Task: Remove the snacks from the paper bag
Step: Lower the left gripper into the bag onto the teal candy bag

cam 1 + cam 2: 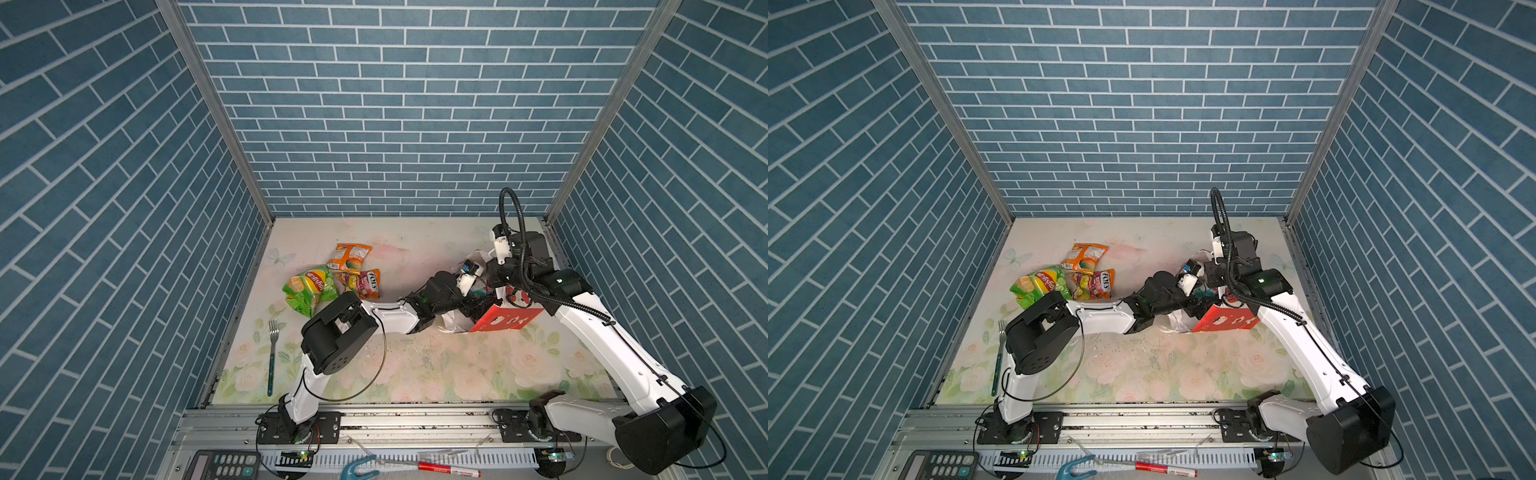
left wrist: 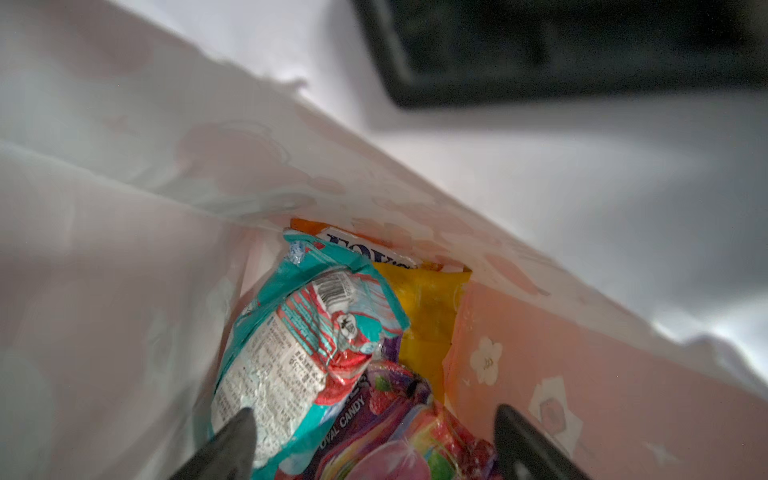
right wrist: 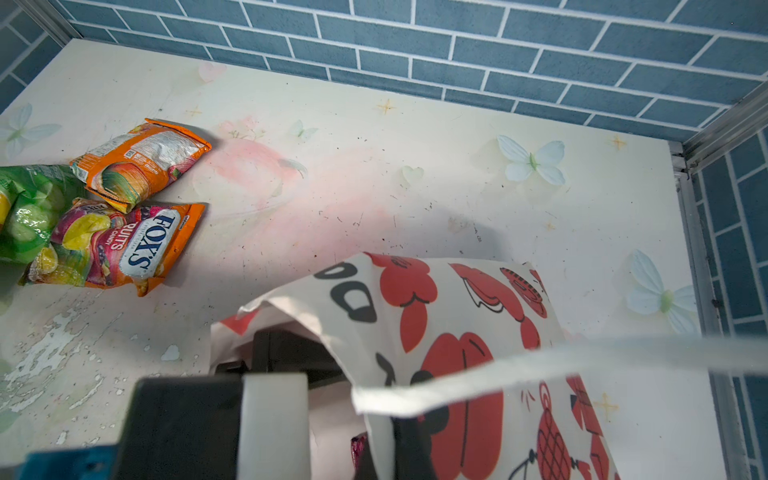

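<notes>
The teal-white packet lies over the purple packet's edge [image 2: 349,408], so the robot's left gripper keeps reaching deeper with its fingers open, then closes on the teal-white packet's middle [image 2: 320,344].
The paper bag [image 1: 505,322] [image 1: 1223,322] lies tipped at the right of the table, white with red prints [image 3: 457,332]. My left gripper [image 2: 374,415] is inside it, open, its fingers either side of a purple candy packet [image 2: 374,440]. Beside that packet lie a teal-white packet [image 2: 299,353], a yellow one [image 2: 428,316] and an orange FOX'S bag [image 2: 365,245]. My right gripper [image 3: 386,453] is shut on the bag's rim. Out on the table lie three snacks: a green chip bag [image 1: 309,289], an orange-white packet [image 1: 349,257] and an orange FOX'S bag [image 1: 363,284].
A fork [image 1: 272,357] lies near the table's left edge. Blue brick walls close in three sides. In front of the metal rail [image 1: 415,419] sit a calculator [image 1: 224,463], a red marker [image 1: 449,468] and a blue hook [image 1: 359,465].
</notes>
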Controlling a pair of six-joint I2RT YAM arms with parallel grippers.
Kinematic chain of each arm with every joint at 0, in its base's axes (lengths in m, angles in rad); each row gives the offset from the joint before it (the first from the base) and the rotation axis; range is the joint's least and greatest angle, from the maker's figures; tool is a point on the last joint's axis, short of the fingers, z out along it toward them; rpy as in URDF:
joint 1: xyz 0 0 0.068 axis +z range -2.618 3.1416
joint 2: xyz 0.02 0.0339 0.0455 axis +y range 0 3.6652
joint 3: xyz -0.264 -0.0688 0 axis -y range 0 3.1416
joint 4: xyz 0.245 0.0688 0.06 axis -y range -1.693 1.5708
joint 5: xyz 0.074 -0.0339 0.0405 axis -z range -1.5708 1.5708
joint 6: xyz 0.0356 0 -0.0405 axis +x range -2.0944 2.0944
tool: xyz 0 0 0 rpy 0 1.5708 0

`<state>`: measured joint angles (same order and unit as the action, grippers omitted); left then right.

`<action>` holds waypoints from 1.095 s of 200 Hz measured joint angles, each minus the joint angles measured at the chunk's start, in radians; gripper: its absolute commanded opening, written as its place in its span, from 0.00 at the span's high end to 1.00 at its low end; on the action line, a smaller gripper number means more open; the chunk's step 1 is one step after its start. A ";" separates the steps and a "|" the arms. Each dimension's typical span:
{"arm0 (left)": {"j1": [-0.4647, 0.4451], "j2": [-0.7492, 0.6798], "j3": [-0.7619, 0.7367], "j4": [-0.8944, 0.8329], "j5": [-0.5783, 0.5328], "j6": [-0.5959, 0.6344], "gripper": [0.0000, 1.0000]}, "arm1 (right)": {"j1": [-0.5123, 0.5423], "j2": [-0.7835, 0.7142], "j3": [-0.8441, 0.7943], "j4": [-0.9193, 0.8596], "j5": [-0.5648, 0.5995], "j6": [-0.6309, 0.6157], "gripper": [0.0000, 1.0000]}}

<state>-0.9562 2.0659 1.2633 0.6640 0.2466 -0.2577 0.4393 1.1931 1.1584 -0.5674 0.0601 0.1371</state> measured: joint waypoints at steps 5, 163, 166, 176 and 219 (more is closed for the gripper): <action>0.000 0.007 0.007 0.002 -0.004 -0.002 0.00 | 0.000 -0.001 -0.004 0.006 -0.004 0.005 1.00; -0.011 0.159 0.113 0.031 -0.083 -0.072 0.03 | -0.003 -0.013 -0.064 0.108 -0.063 0.077 1.00; -0.011 0.162 0.114 0.031 -0.086 -0.073 0.03 | -0.004 -0.013 -0.066 0.110 -0.063 0.077 1.00; -0.011 0.169 0.119 0.030 -0.093 -0.075 0.07 | -0.003 -0.013 -0.071 0.114 -0.064 0.077 1.00; -0.010 0.189 0.149 -0.001 -0.120 -0.088 0.23 | -0.003 -0.014 -0.080 0.130 -0.066 0.091 1.00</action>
<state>-0.9665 2.2547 1.4120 0.6628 0.1268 -0.3454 0.4358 1.1790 1.0782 -0.4370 -0.0059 0.2283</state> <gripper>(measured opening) 0.778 0.048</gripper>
